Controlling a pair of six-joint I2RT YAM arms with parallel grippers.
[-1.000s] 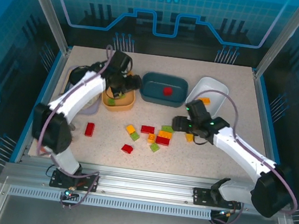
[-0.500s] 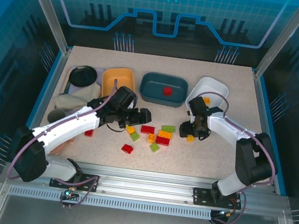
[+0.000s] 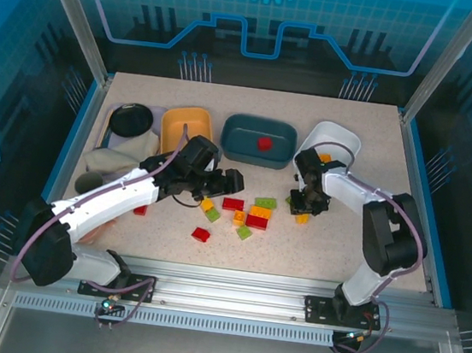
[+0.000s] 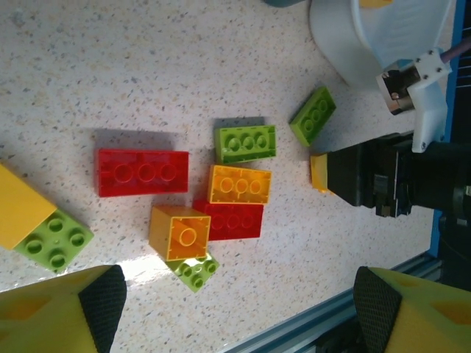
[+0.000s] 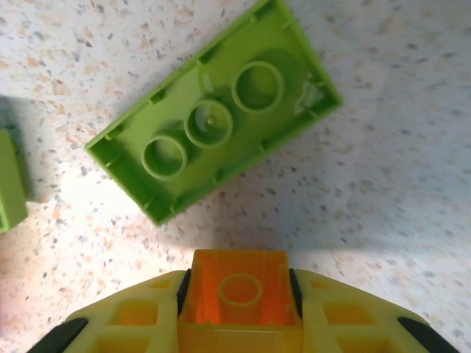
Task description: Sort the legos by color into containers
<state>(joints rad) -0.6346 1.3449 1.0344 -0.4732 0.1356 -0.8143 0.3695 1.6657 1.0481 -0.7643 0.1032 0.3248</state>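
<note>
The red brick [image 3: 140, 210] near the pale cloth is behind my open left gripper, so that gripper should swing back and take the brick to the teal tub [image 3: 245, 140].
My left gripper [image 3: 228, 181] hangs open over the left side of the loose legos, its fingertips [image 4: 96, 298] spread wide above the bare table. Below it lie a red brick [image 4: 141, 171], an orange brick [image 4: 240, 184] on a second red one [image 4: 234, 219], an orange cube [image 4: 179, 233] and lime bricks [image 4: 245, 143]. My right gripper [image 3: 306, 206] is shut on a small orange brick [image 5: 239, 294], low over the table beside an upturned lime brick [image 5: 213, 110]. At the back stand the yellow-orange tub [image 3: 186, 127], the teal tub [image 3: 240, 147] holding a red brick [image 3: 263, 143], and the white tub [image 3: 335, 137].
A black round bowl [image 3: 131, 118] and a pale cloth [image 3: 113, 161] sit at the back left. Single red bricks lie at the front [image 3: 200, 234] and under my left arm [image 3: 140, 210]. An orange brick [image 3: 324, 158] lies in the white tub.
My left arm swung from the yellow-orange tub down to over the loose bricks. My right arm folded in while its gripper came down and closed on the orange brick.
</note>
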